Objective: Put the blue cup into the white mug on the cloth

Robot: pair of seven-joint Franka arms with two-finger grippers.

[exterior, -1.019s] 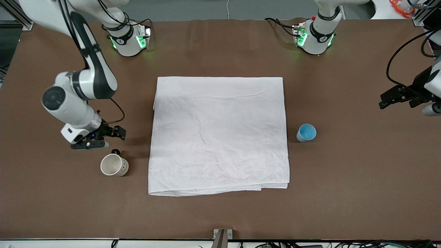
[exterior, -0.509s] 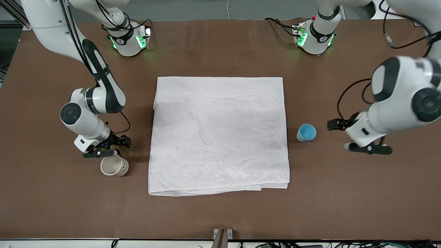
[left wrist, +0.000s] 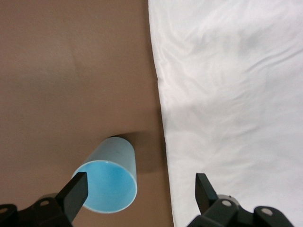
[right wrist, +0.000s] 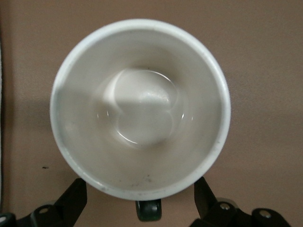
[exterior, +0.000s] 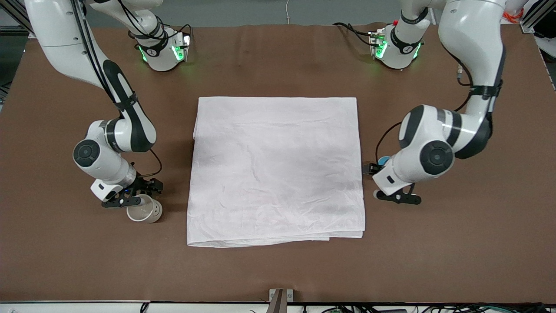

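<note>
The white mug (exterior: 144,209) is wide at its opening and has a deep, empty inside (right wrist: 144,108), so the blue cup will fit down inside the mug's rim when I lower it.
The white mug (exterior: 144,212) stands upright on the brown table beside the cloth (exterior: 276,169), toward the right arm's end. My right gripper (exterior: 135,194) is open just above the mug's handle side. In the right wrist view the mug (right wrist: 140,109) fills the frame, and its black handle (right wrist: 148,211) lies between the fingers of my right gripper (right wrist: 139,196). The blue cup (exterior: 382,161) stands beside the cloth's other edge, mostly hidden under my left arm. My left gripper (exterior: 384,182) is open over it. In the left wrist view the cup (left wrist: 111,179) sits close to one finger of my left gripper (left wrist: 139,194), next to the cloth (left wrist: 227,94).
The brown table (exterior: 278,269) is bare around the cloth. The two arm bases (exterior: 163,50) (exterior: 397,48) stand at the table's edge farthest from the front camera. A small metal bracket (exterior: 280,298) sits at the nearest edge.
My left arm has swung in from the left arm's end of the table and now covers the blue cup. My right gripper has moved down over the mug's handle side.
</note>
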